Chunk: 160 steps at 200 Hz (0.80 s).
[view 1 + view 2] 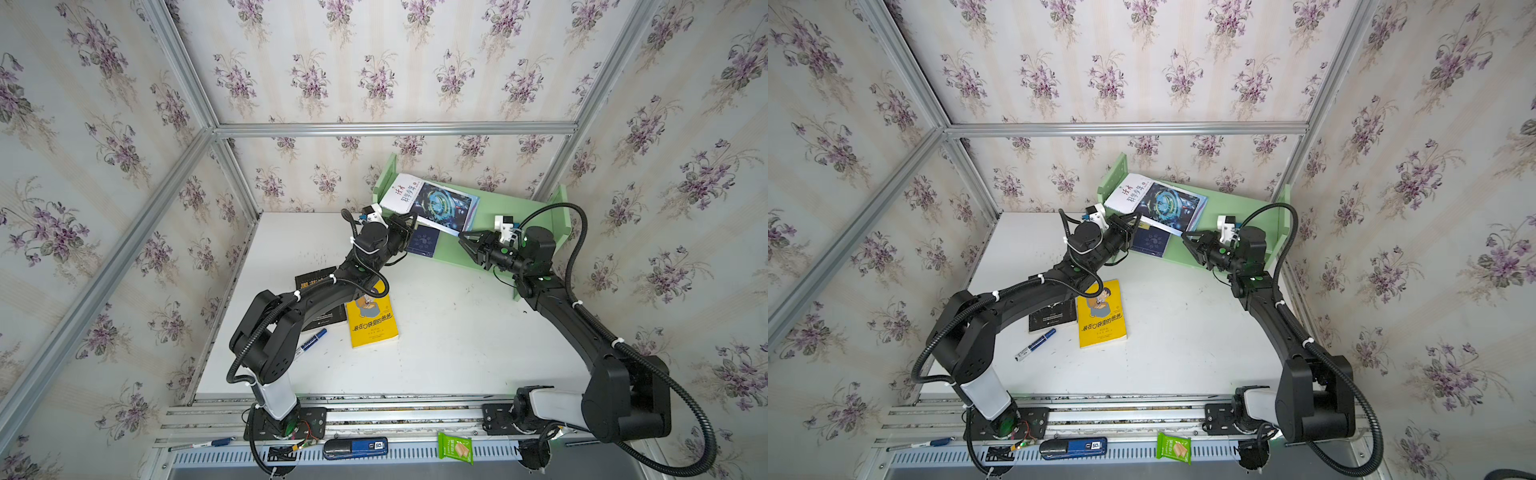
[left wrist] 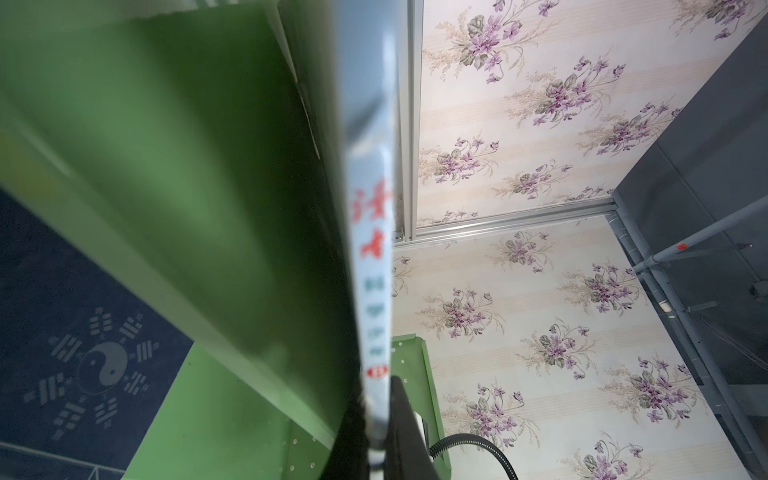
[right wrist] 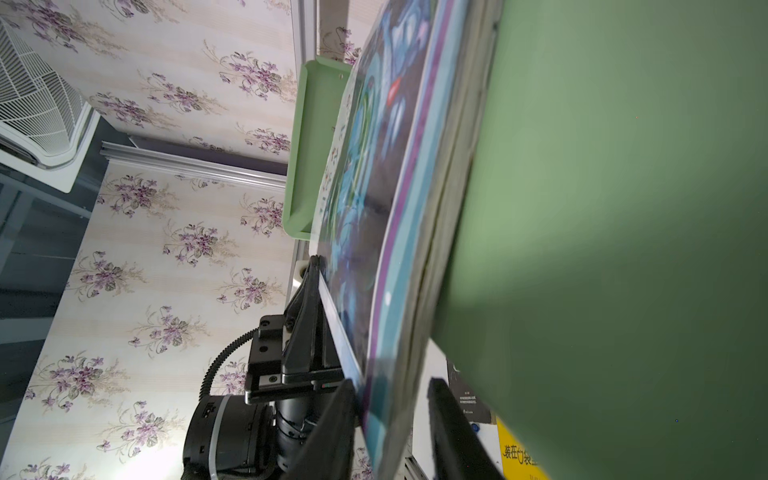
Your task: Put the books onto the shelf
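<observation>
The swirl book's near edge (image 1: 438, 225) sticks out past the front of the shelf, so next my left gripper opens and moves away while my right gripper guides the book's near corner (image 1: 458, 232) in.
A large white-blue swirl book (image 1: 432, 203) (image 1: 1156, 202) lies tilted over the top of the pale green shelf (image 1: 511, 208) (image 1: 1237, 203). My left gripper (image 1: 409, 222) (image 2: 376, 399) is shut on its spine (image 2: 372, 270). My right gripper (image 1: 463, 241) (image 3: 392, 399) straddles the book's other near corner (image 3: 374, 208). One finger touches the cover and a gap remains at the other finger. A navy book (image 1: 424, 242) (image 2: 83, 361) rests on the lower tier beneath. On the table lie a yellow cartoon-man book (image 1: 371, 322) (image 1: 1101, 316) and a black book (image 1: 313, 279), partly hidden by the left arm.
A blue marker pen (image 1: 311, 343) lies next to the black book. A green snack packet (image 1: 456, 447) and a blue-black device (image 1: 355, 448) sit on the front rail. Papered walls with metal framing close in behind and beside the shelf.
</observation>
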Motion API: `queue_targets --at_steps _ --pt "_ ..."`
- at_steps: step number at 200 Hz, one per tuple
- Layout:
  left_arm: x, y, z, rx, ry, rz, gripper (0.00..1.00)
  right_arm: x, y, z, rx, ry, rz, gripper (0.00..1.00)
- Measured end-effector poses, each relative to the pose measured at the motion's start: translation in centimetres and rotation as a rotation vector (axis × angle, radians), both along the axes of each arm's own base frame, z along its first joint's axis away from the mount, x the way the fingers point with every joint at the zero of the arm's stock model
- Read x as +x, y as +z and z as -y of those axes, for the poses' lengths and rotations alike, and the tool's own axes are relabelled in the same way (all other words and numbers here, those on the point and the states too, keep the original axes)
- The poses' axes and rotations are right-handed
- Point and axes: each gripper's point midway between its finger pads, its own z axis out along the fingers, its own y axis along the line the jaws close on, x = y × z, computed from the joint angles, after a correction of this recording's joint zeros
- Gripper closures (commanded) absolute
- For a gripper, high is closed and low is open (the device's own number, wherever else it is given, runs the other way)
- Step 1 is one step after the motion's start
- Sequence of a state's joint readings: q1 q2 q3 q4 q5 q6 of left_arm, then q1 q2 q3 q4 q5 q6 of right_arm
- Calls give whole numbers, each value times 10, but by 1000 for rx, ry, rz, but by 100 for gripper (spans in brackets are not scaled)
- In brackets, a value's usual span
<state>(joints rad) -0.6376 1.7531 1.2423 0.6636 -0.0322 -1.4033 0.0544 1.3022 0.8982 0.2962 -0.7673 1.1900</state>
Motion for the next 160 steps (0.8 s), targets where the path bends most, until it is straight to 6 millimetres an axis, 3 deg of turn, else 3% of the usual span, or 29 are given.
queue_targets --at_steps 17,36,54,76,106,111,134,160 --pt "-1 0 1 -1 2 0 92 6 6 2 1 -20 15 68" --pt "0 0 0 -2 4 -1 89 10 13 2 10 -23 35 80" --pt "-1 1 -2 -7 13 -3 81 13 16 3 17 -35 41 86" --pt "-4 0 -4 5 12 -1 55 16 25 3 23 -38 61 88" --pt "-16 10 -16 34 18 14 12 21 38 7 7 -40 89 89" --pt "-17 10 -19 44 22 17 1 22 38 7 3 -40 91 89" --pt "-22 9 -39 109 28 13 1 25 38 13 -10 -46 85 89" --pt "-31 -9 -68 207 50 -18 1 29 37 15 -19 -49 85 90"
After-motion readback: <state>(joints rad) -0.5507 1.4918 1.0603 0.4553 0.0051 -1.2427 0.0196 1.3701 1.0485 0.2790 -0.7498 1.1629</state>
